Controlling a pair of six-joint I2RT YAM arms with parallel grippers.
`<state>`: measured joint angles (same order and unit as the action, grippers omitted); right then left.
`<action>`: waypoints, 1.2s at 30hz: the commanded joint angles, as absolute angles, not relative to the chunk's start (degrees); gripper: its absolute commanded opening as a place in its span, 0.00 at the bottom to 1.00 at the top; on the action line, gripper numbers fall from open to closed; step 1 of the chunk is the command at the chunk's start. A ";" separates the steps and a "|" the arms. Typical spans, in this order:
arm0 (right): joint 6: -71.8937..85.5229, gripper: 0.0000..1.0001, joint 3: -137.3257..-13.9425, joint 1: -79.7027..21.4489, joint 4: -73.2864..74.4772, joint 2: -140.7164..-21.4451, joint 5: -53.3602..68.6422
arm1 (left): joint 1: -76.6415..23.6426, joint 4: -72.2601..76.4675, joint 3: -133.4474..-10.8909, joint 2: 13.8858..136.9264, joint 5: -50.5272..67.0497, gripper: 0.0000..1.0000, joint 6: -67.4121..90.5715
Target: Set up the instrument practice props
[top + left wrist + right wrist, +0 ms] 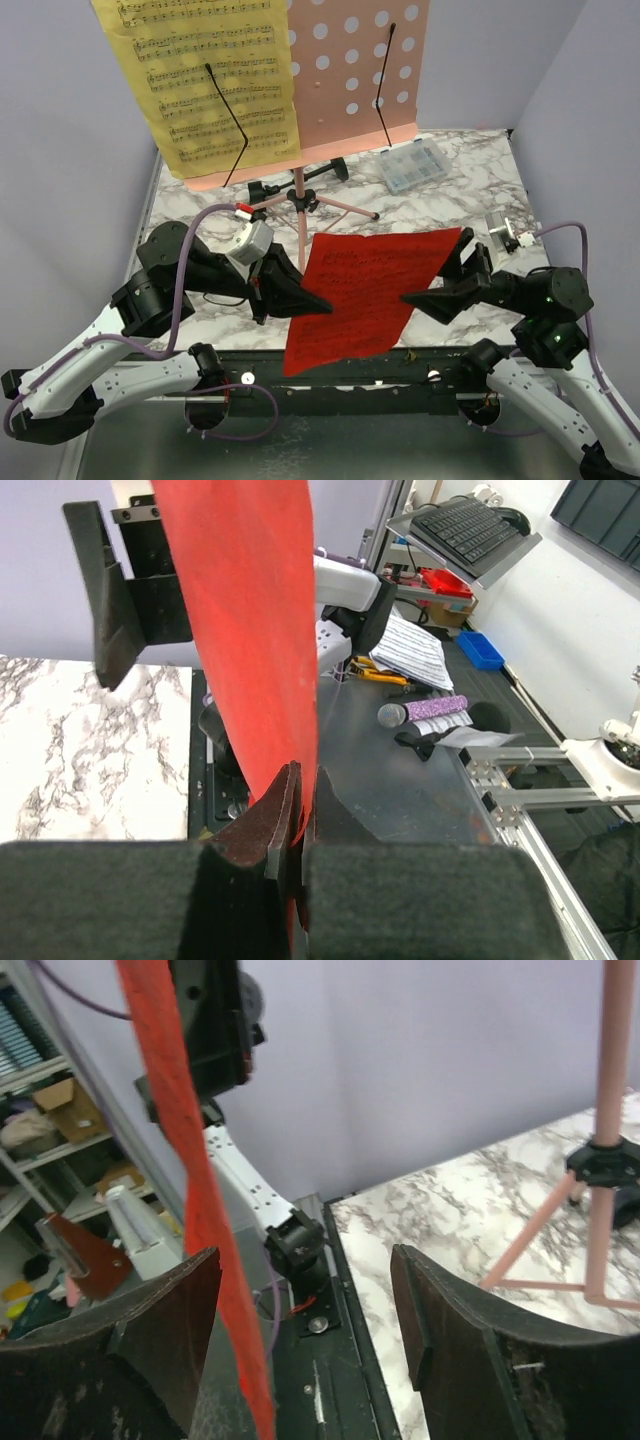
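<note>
The stand's pink half (pixel 352 79) has the black clip lying across it, so next my right gripper pulls the clip (pixel 380 90) forward while my left gripper slides the red page behind.
The pink perforated music stand (pixel 355 60) stands at the back on thin tripod legs (pixel 340 207). A yellow sheet-music page (pixel 215 80) rests on its left half. A red sheet-music page (pixel 365 290) hangs in the air over the table's near edge. My left gripper (pixel 320 303) is shut on the page's left edge; in the left wrist view the gripper (pixel 300 780) pinches the red page (pixel 240 630) tight. My right gripper (pixel 410 298) is at the page's right edge. In the right wrist view it (pixel 305 1280) stands open, the red page (pixel 190 1180) edge-on between its jaws, close to the left finger (pixel 170 1310).
A clear plastic compartment box (pixel 412 165) lies at the back right of the marble table (pixel 440 205). Black shapes (pixel 330 170) sit under the stand's shelf behind the legs. The stand's pink pole (pixel 612 1110) rises to the left of my right gripper. Grey walls close in both sides.
</note>
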<state>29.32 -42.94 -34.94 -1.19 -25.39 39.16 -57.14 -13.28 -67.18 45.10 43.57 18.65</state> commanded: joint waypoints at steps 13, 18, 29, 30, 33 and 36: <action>41.78 0.01 -37.93 -35.16 -23.45 -27.23 43.93 | -57.53 -6.58 -63.61 46.28 21.80 0.10 30.93; 40.35 0.00 -39.55 -35.16 -22.16 -29.31 45.75 | -57.48 -2.43 -63.68 48.09 24.09 0.43 35.05; 30.63 0.41 -51.54 -35.11 -1.87 -33.16 16.71 | -57.51 -18.20 -75.01 47.52 4.96 0.00 20.92; 29.93 0.46 -53.67 -35.11 2.31 -34.53 9.77 | -57.48 -19.11 -76.13 47.33 2.65 0.00 19.01; 24.13 0.58 -61.44 -35.15 7.37 -39.94 0.32 | -57.49 -22.41 -82.69 48.55 0.48 0.00 13.28; 19.44 0.68 -66.71 -35.16 4.74 -44.42 -1.45 | -57.49 -26.16 -90.74 51.08 -4.32 0.00 10.20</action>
